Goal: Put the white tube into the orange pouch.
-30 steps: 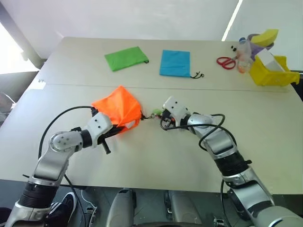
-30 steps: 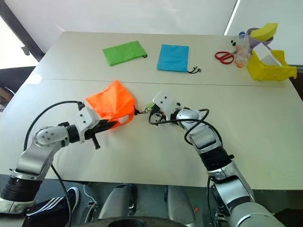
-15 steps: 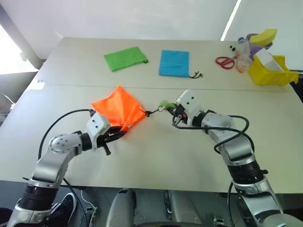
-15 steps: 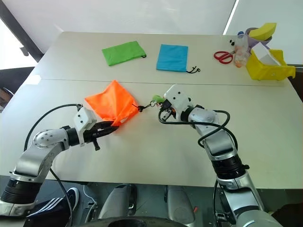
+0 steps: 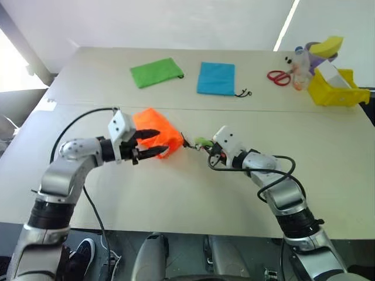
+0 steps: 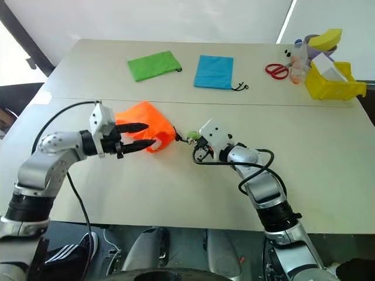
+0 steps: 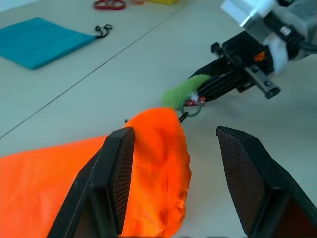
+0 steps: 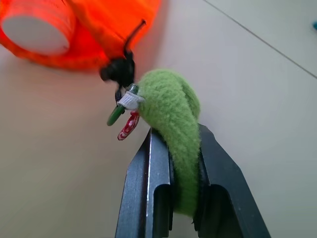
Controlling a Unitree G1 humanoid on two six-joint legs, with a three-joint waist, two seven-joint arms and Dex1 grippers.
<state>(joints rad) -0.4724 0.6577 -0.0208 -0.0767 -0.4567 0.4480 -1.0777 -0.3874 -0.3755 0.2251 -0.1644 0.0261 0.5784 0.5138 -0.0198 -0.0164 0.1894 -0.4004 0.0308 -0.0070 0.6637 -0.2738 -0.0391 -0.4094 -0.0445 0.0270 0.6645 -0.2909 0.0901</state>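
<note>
The dark cord's stopper (image 5: 186,142) is beyond my left gripper, which is on both sides of the orange pouch's fabric (image 5: 162,142). Next, my left gripper pinches the stopper while my right gripper pulls.
The orange pouch (image 5: 156,130) lies slumped on the table, and its narrow end reaches in between my left gripper's (image 5: 163,141) fingers. That gripper is open, both black fingers above the fabric. From the pouch's other end a dark cord (image 8: 132,33) runs to a green fuzzy ball (image 5: 203,141). My right gripper (image 8: 176,135) is shut on this ball, close to the table. In the right wrist view the white tube's round end (image 8: 37,32) shows inside the pouch's mouth, wrapped in orange fabric.
A green pouch (image 5: 156,72) and a blue pouch (image 5: 216,78) lie flat at the table's far side. At the far right are red scissors (image 5: 280,77) and a yellow bin (image 5: 340,91) with a bottle and other items beside it.
My left gripper has opened, let go of the orange pouch and risen. The pouch has sagged from a raised tent shape into a lower heap. The right gripper keeps its grip on the green ball.
</note>
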